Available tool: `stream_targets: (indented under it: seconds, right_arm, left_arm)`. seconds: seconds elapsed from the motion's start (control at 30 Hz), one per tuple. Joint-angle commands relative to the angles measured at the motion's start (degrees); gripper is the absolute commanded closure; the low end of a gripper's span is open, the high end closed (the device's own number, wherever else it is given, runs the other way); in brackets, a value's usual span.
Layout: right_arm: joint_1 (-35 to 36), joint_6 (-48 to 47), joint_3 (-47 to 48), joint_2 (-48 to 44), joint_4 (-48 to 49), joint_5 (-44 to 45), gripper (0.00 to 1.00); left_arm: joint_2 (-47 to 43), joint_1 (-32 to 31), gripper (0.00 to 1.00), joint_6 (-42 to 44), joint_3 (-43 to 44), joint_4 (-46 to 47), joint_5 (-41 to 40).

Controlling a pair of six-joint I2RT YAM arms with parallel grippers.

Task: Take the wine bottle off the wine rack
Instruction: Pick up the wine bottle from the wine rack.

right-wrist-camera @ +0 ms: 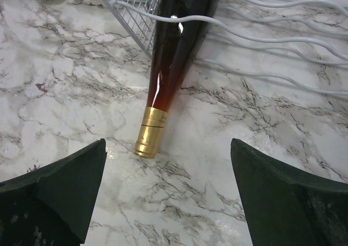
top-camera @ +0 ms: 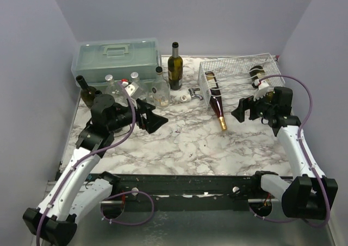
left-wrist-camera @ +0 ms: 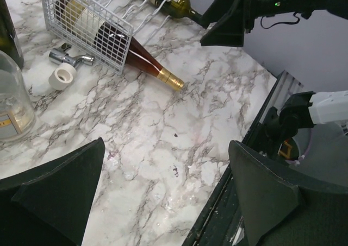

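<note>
The robot's right gripper should stay open and keep moving toward the green bottle's neck (left-wrist-camera: 188, 11), which sticks out clear of the wine rack, until its fingers are on both sides of the neck (left-wrist-camera: 196, 17).
The white wire wine rack (top-camera: 235, 62) stands at the back right of the marble table. An amber wine bottle (top-camera: 217, 99) with a gold cap lies in its left cradle, and the neck pokes out over the table. A green bottle (top-camera: 256, 75) lies in the right cradle. My right gripper (top-camera: 242, 111) hovers open just right of the amber neck. In the right wrist view the gold cap (right-wrist-camera: 150, 133) lies just ahead of the open gripper (right-wrist-camera: 168, 186), left of centre. My left gripper (top-camera: 155, 119) is open over mid-table with nothing in it. The left wrist view shows the amber bottle (left-wrist-camera: 145, 60) and rack (left-wrist-camera: 51, 1) far ahead.
A pale green toolbox (top-camera: 117, 56) sits at the back left. In front of it stand clear glass bottles (top-camera: 160, 88) and a dark bottle (top-camera: 87, 92). A dark bottle (top-camera: 174, 67) stands upright left of the rack. A metal fitting (top-camera: 194, 93) and a white ring (top-camera: 185, 98) lie nearby.
</note>
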Motion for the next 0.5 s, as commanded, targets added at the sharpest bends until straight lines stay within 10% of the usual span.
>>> stream_targets:
  seconds: [0.0,0.47]
  right_arm:
    - [-2.33,0.54,-0.35,0.74,0.7,-2.84,0.0]
    - [-6.9,1.73,2.41,3.35,-1.25,-4.69,0.0]
  left_arm:
    - [5.56,-2.21,0.02,3.66,4.22,3.32,-1.67]
    - [10.23,-6.65,0.01,11.27,0.83,4.08,-14.08]
